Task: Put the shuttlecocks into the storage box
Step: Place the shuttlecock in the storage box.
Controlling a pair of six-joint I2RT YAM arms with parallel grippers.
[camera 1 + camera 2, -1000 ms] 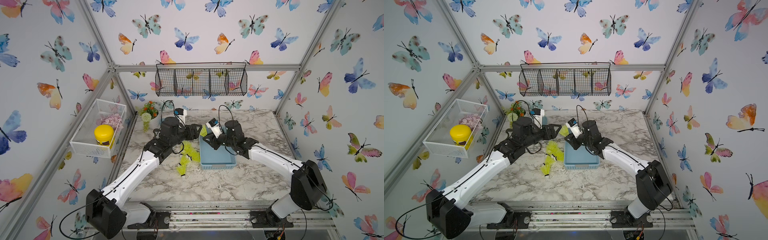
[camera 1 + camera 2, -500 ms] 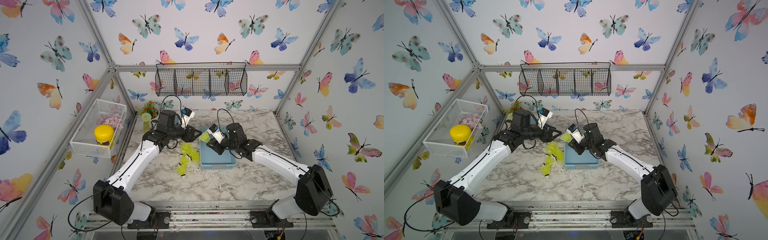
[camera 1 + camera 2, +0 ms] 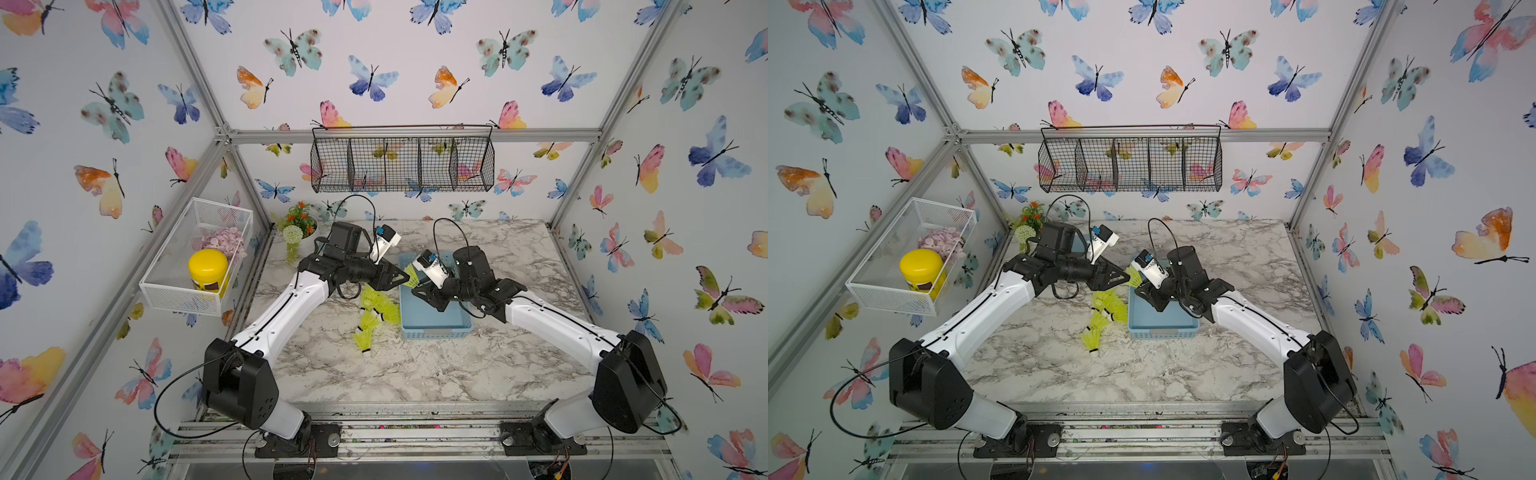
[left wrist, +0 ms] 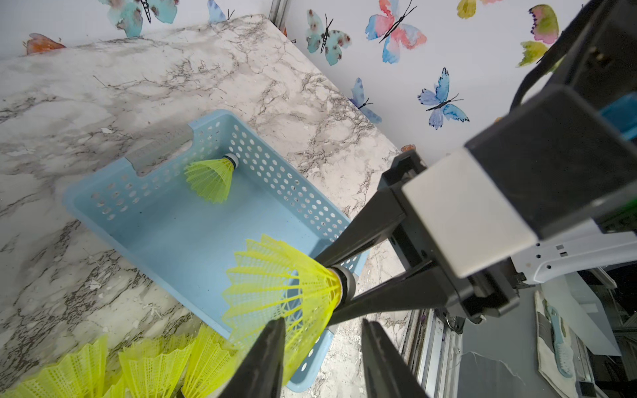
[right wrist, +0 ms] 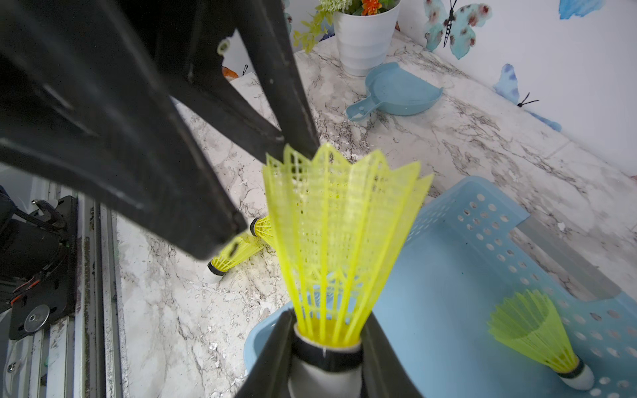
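The shuttlecock is held by its white tip point(image 4: 349, 284) in my right gripper, so next my left gripper grabs it by the skirt point(image 5: 346, 218) and puts it in the storage box.
My right gripper point(image 5: 327, 317) is shut on the white tip of a neon yellow shuttlecock point(image 5: 341, 248), which it holds in the air over the left rim of the light blue storage box point(image 3: 436, 332). My left gripper point(image 4: 322, 324) faces it from the left. Its jaws stand apart at the rim of that shuttlecock's skirt point(image 4: 282, 282), one finger overlapping it. One shuttlecock point(image 4: 210, 179) lies inside the box at a corner. Several shuttlecocks point(image 3: 374, 307) lie in a cluster on the marble just left of the box, seen in both top views.
A white flower pot point(image 5: 365, 38) and a blue dustpan point(image 5: 400, 91) stand at the table's back left. On the left wall hangs a white wire basket point(image 3: 195, 253) with a yellow-lidded jar. A black wire basket point(image 3: 401, 166) hangs on the back wall.
My left arm has swung right and its jaws have narrowed at the skirt of the held shuttlecock. The right gripper kept its grip and shifted only slightly.
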